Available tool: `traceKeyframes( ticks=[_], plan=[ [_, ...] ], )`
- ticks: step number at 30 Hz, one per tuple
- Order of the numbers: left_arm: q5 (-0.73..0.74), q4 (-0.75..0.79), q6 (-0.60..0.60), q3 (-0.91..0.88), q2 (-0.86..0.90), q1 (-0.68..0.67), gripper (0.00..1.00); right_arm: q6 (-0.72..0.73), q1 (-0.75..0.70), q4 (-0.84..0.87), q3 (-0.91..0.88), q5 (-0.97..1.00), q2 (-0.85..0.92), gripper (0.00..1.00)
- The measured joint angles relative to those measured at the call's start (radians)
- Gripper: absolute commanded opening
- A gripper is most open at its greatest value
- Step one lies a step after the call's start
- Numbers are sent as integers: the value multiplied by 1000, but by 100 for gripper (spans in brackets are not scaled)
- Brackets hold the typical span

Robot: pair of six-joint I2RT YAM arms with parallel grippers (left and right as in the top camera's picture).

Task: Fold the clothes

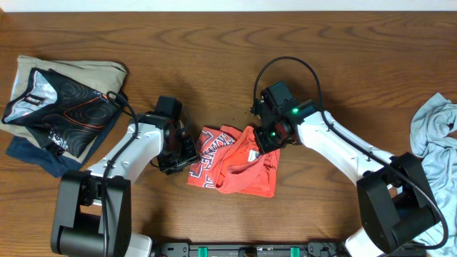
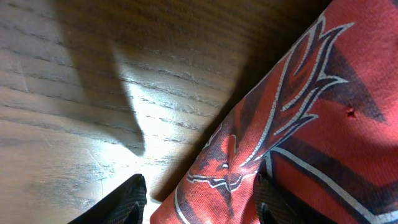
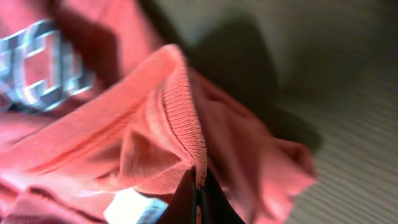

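Note:
My left gripper is beside the coral-red T-shirt's lettered side (image 1: 208, 152), which lies slanted and bunched. So my right gripper should pull the T-shirt straight by the collar (image 3: 181, 109) before folding.
The coral-red T-shirt (image 1: 239, 170) lies crumpled at the table's middle, its navy-and-white lettering (image 1: 207, 153) facing up on the left. My right gripper (image 1: 265, 137) is at its upper right edge. In the right wrist view it (image 3: 199, 193) is shut on the ribbed collar (image 3: 180, 118), with the white neck tag (image 3: 134, 208) just left of it. My left gripper (image 1: 182, 153) is at the shirt's left edge. Its fingers (image 2: 121, 205) stand apart in the left wrist view, open around a printed fold (image 2: 217, 186). A pale grey-blue shirt (image 1: 435, 139) lies bunched at the far right.
A stack of folded garments (image 1: 61, 107), tan, navy and a black patterned one on top, sits at the left of the wooden table (image 1: 214, 43). The arms' bases stand at the front edge on both sides.

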Motion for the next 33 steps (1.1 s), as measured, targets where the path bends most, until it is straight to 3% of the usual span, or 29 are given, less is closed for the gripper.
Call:
traceKeyframes(
  ticks=[8,10,11,14,22,28,33],
  plan=[
    [0,29,0,-16,0,-1,57,129,-140,-133,-1,203,0,3],
    [0,38,0,-27,0,-1,57,147,-173,-158,-4,249,0,16],
    [0,41,0,-33,0,-1,57,155,-184,-166,-4,263,0,29],
    [0,41,0,-42,0,-1,57,158,-197,-195,-4,287,0,38],
    [1,44,27,-42,0,-1,57,150,-201,-319,13,300,-15,42],
    [1,41,35,-41,0,-1,57,132,-198,-336,68,242,-168,46],
    [1,37,42,-41,0,-1,57,87,-156,-352,83,150,-243,43]
  ],
)
